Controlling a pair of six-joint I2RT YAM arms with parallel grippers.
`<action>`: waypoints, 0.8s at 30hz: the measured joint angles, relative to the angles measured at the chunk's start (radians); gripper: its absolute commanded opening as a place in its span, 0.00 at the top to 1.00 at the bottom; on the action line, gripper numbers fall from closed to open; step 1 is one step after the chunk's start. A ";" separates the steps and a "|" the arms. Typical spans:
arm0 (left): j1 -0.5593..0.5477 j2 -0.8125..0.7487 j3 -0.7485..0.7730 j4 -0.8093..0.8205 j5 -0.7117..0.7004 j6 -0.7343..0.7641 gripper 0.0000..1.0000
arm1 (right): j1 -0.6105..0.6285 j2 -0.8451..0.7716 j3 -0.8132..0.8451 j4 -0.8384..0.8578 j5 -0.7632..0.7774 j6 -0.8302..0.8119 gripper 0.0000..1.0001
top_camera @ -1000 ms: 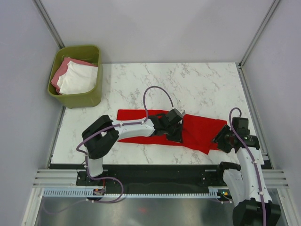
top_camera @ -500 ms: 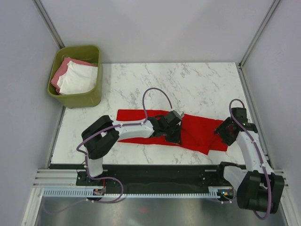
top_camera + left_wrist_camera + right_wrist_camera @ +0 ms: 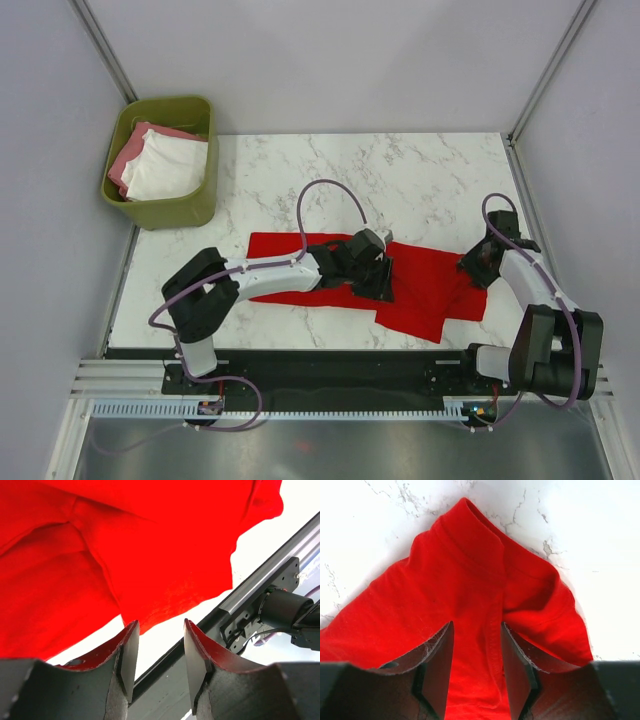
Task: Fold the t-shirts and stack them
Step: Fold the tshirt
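The robot's right gripper has its fingers over a seam well inside the red t-shirt's crumpled end, so it should move outward and grab the red t-shirt's far corner.
The red t-shirt lies crumpled in a long strip across the near half of the marble table. My left gripper sits low over the shirt's middle. In the left wrist view it is open and empty, with the shirt's edge just past the fingertips. My right gripper is at the shirt's right end. In the right wrist view it is open, with a seam of the red cloth running between the fingers. A white t-shirt and a pink t-shirt lie in the bin.
The olive-green bin stands at the table's far left corner. Grey walls close in both sides and the back. A black rail runs along the table's near edge, also seen in the left wrist view.
My right arm has swung away from the near edge, to the shirt's right end. The shirt's right part has spread toward the front edge. My left gripper has risen slightly and opened.
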 measured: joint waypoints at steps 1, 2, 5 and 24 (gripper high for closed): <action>0.000 0.000 0.006 -0.005 0.000 0.000 0.52 | 0.000 0.003 0.000 0.004 0.000 0.002 0.52; 0.000 0.001 0.013 -0.014 0.000 0.000 0.53 | 0.000 0.004 0.000 0.008 0.000 0.004 0.55; 0.000 0.016 0.063 -0.028 0.002 0.000 0.54 | 0.000 0.009 0.000 0.019 0.003 0.005 0.67; 0.000 0.203 0.174 -0.048 0.012 0.000 0.60 | -0.001 0.182 0.205 0.051 0.005 0.004 1.00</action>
